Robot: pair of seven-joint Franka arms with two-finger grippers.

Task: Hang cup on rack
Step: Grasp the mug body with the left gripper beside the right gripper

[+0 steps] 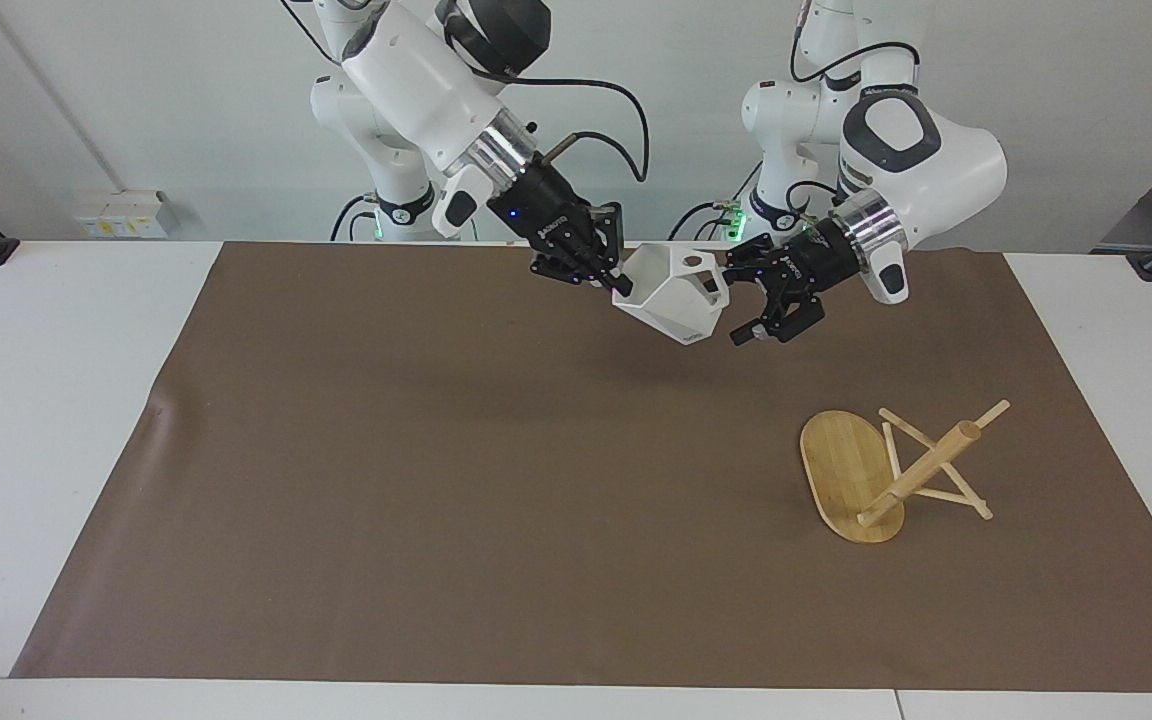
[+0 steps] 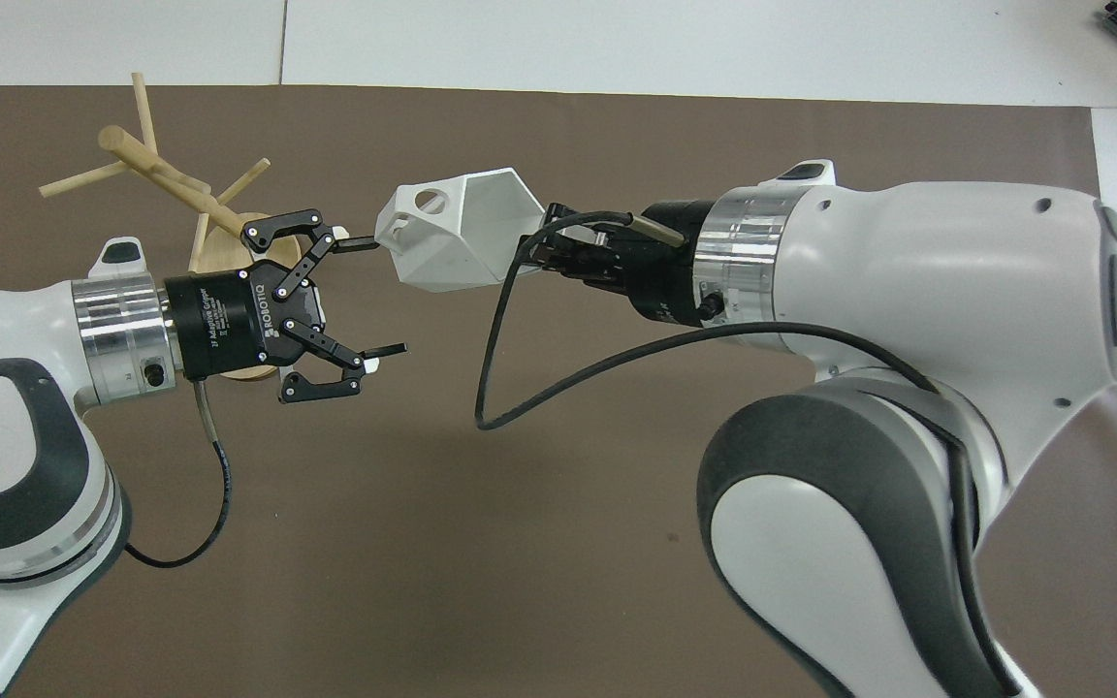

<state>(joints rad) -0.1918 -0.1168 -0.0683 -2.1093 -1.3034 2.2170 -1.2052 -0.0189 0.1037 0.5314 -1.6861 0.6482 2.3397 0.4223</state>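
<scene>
The cup (image 2: pixel 475 233) handle's hole (image 2: pixel 431 202) seems wider than the rack's peg, so the cup will slide on and hang there when I bring it over.
The white faceted cup (image 1: pixel 671 298) (image 2: pixel 452 237) hangs in the air, tilted, over the brown mat. My right gripper (image 1: pixel 608 278) (image 2: pixel 531 248) is shut on its rim. The cup's handle with the round hole points at my left gripper (image 1: pixel 736 303) (image 2: pixel 386 296), which is open. One of the left gripper's fingers reaches the handle end and the other lies lower, beside the cup's body; I cannot tell whether they touch. The bamboo rack (image 1: pixel 921 465) (image 2: pixel 151 165) stands on the mat toward the left arm's end, its base partly covered by the left gripper in the overhead view.
The brown mat (image 1: pixel 436 480) (image 2: pixel 558 543) covers most of the white table (image 1: pixel 56 400). The right arm's black cable (image 2: pixel 495 388) loops down below the cup in the overhead view. A mat corner (image 1: pixel 161 405) near the right arm's end is slightly creased.
</scene>
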